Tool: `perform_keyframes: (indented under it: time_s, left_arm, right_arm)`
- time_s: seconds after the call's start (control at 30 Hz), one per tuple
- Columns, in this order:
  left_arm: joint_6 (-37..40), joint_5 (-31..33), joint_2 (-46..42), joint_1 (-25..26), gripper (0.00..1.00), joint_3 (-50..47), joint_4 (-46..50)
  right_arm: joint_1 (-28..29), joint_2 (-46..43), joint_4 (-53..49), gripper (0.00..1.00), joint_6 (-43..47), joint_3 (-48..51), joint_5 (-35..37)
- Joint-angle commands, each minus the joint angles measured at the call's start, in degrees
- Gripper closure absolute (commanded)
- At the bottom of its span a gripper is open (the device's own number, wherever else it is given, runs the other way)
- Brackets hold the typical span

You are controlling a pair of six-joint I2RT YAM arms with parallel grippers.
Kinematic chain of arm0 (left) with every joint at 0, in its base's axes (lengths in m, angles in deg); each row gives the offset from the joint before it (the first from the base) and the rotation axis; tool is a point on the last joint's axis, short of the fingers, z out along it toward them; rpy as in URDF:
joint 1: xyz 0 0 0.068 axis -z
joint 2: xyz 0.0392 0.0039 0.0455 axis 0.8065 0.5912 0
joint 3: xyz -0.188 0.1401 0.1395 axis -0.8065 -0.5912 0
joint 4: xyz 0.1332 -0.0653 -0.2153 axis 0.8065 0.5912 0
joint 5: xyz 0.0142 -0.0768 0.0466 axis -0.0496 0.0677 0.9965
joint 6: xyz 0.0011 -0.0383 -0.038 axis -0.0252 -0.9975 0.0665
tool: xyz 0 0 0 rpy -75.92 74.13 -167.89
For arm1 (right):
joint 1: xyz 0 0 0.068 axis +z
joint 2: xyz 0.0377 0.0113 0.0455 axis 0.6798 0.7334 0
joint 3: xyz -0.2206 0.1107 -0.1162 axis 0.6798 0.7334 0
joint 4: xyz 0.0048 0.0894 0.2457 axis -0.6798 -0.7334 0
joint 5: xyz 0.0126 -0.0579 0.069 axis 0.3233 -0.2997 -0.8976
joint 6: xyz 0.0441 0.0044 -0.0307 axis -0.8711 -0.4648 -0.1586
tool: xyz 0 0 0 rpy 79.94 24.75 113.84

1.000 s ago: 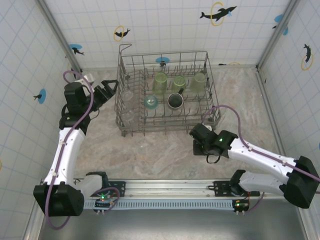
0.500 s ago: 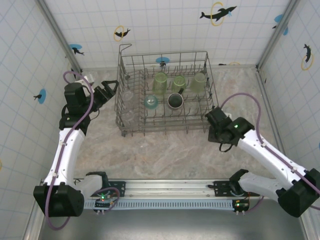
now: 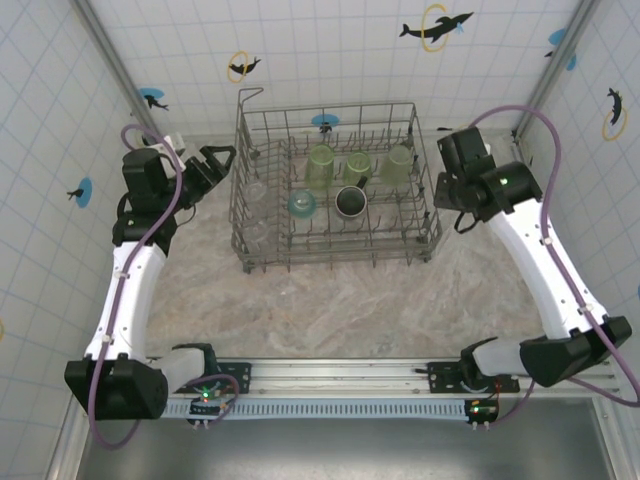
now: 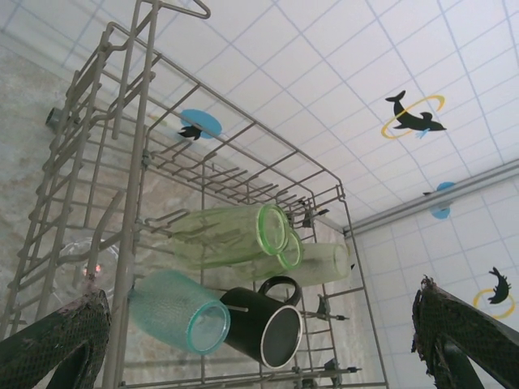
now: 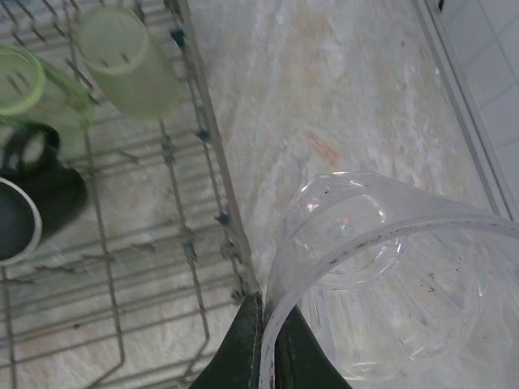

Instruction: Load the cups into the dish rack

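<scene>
The clear cup's rim [image 5: 318,270] is in my right gripper and the cup's bottom is free, so I keep moving my open left gripper toward that bottom [image 5: 354,231] and close it there.
The grey wire dish rack [image 3: 243,205] stands mid-table. Inside it are three light-green tumblers [image 3: 320,165], a teal cup [image 3: 302,204], a black mug [image 3: 350,202] and clear cups [image 3: 257,190] by the left wall. My right gripper [image 3: 452,160] hovers just outside the rack's right wall. It is shut on the rim of a clear cup [image 5: 389,275], and its fingers [image 5: 247,348] pinch the cup's edge. My left gripper [image 3: 215,160] sits open outside the rack's left wall, with nothing between its fingers [image 4: 57,340]. The left wrist view looks through the wires at the teal cup [image 4: 174,312] and the black mug [image 4: 263,324].
Tiled walls close in the table on the left, back and right. Bare stone table [image 3: 330,300] lies in front of the rack, and a strip [image 5: 340,97] lies to the rack's right. A metal rail [image 3: 330,375] runs along the near edge.
My right arm has swung from the rack's near right corner up to its right side, carrying the clear cup. The left gripper has shifted slightly back and stays open.
</scene>
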Motion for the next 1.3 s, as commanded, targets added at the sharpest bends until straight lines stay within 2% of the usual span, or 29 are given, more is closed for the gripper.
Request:
perform_keyframes:
  time_s: [0.0,0.27,0.53,0.67,0.77,0.93,1.03,1.27]
  left_arm:
    - [-1.0,-1.7,1.8,0.3,0.02,2.9,1.4]
    - [-2.2,-2.3,5.3,1.1,0.02,7.0,1.5]
    - [-4.4,-1.1,10.0,4.9,0.02,11.2,1.4]
    - [-7.0,-1.6,12.0,6.9,0.02,12.3,-0.8]
    - [-9.2,-2.3,13.0,7.8,0.02,11.7,-3.7]
    - [-12.5,-3.4,14.4,8.6,0.02,10.5,-7.9]
    - [-14.3,-4.7,15.3,9.1,0.02,10.1,-10.1]
    - [-17.1,-5.6,17.4,10.5,0.02,10.0,-13.2]
  right_arm:
    - [-0.1,1.9,5.0,1.00,1.0,-3.4,-3.2]
    - [1.2,8.7,16.2,1.00,1.0,-6.2,-14.3]
    - [2.6,14.2,25.3,1.00,1.0,-7.9,-23.7]
    - [2.7,15.7,31.7,1.00,0.3,-6.7,-32.0]
    - [2.1,15.3,41.2,1.00,-3.1,-1.9,-40.7]
    - [1.5,12.9,66.6,1.00,-15.0,11.5,-54.0]
    - [1.5,12.5,82.6,1.00,-22.5,18.0,-57.2]
    - [2.4,16.4,107.0,1.00,-35.5,22.5,-59.8]
